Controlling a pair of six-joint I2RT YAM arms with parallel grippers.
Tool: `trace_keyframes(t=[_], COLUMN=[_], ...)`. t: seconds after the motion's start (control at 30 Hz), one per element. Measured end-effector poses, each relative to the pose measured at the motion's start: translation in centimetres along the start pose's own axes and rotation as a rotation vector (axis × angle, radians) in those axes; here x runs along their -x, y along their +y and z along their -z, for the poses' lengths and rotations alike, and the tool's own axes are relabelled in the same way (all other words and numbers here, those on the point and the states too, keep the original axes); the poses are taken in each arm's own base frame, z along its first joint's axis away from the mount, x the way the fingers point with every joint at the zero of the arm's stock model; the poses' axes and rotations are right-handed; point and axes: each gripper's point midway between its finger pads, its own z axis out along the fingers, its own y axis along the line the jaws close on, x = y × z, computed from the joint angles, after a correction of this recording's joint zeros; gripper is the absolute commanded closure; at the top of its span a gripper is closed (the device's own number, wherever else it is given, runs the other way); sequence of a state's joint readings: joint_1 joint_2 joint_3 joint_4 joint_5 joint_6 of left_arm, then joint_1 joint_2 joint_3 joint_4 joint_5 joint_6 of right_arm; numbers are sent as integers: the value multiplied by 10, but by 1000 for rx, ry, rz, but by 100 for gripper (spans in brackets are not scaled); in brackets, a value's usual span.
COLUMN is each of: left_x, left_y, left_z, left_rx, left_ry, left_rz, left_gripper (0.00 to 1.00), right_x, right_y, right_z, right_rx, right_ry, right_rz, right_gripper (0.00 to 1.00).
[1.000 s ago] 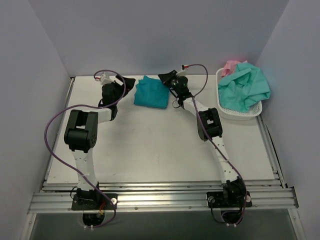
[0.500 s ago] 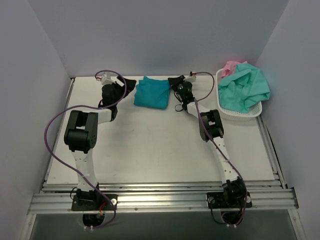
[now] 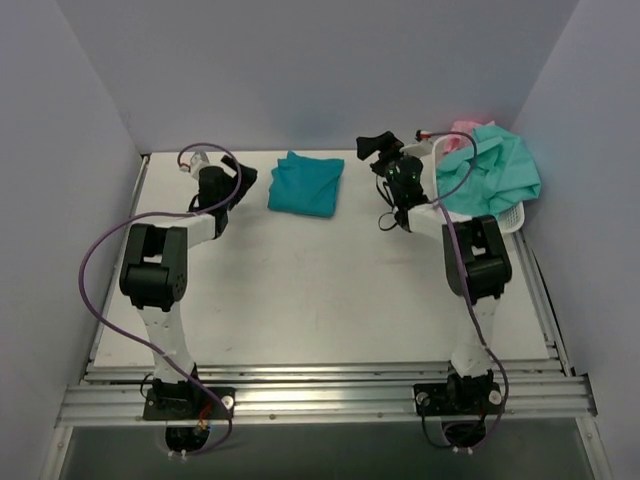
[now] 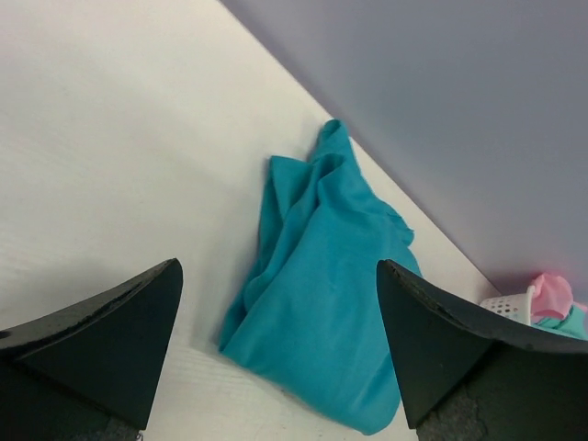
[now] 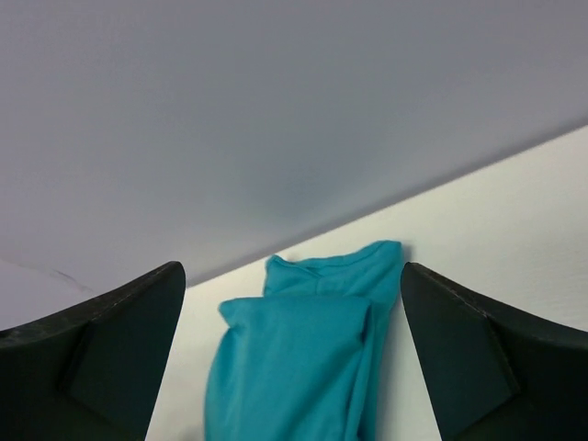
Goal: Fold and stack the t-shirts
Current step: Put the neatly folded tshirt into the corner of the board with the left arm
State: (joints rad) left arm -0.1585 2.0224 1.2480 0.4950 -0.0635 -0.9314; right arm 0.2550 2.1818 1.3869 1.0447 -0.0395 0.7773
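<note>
The deep teal-blue t-shirt's flat rectangle (image 3: pixel 308 186) has loose folds (image 3: pixel 279 183) along its edges, so when I pull, the t-shirt's gripped edge will bunch up and the rest will follow still folded.
A deep teal-blue t-shirt (image 3: pixel 306 184) lies folded in a rough rectangle at the back middle of the table. It also shows in the left wrist view (image 4: pixel 322 303) and the right wrist view (image 5: pixel 294 367), lying free. My left gripper (image 3: pixel 240 180) hovers just left of it, open and holding nothing (image 4: pixel 277 266). To the shirt's right, near the basket, my right gripper (image 3: pixel 378 145) stands open, empty and apart from the cloth (image 5: pixel 292 266). A mint-green t-shirt (image 3: pixel 495 172) and a pink one (image 3: pixel 462 130) are heaped in the basket.
The white perforated basket (image 3: pixel 478 228) stands at the back right, next to the right wall, with cloth spilling over its rim. Its corner also shows in the left wrist view (image 4: pixel 507 304). The back wall rises right behind the folded shirt. Purple cables loop off both arms.
My right gripper, shut beside the teal shirt's right edge, has opened and swung right toward the basket. The shirt stays folded in place. The left arm shifted slightly left.
</note>
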Motion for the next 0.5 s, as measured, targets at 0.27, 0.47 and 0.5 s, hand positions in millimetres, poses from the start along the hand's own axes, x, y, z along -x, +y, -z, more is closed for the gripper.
trace_keyframes(t=[0.27, 0.47, 0.5], left_x=[-29, -66, -70], left_y=[33, 26, 22], left_z=[-19, -43, -44], left_rx=[85, 10, -2], left_ry=[148, 290, 306], left_rz=[43, 64, 64], left_gripper=[4, 4, 4], right_x=[92, 126, 129], right_y=[96, 117, 117], right_z=[97, 150, 156], right_rx=[96, 94, 86], right_ry=[-162, -234, -241], right_rz=[68, 99, 105], right_gripper=[0, 0, 0])
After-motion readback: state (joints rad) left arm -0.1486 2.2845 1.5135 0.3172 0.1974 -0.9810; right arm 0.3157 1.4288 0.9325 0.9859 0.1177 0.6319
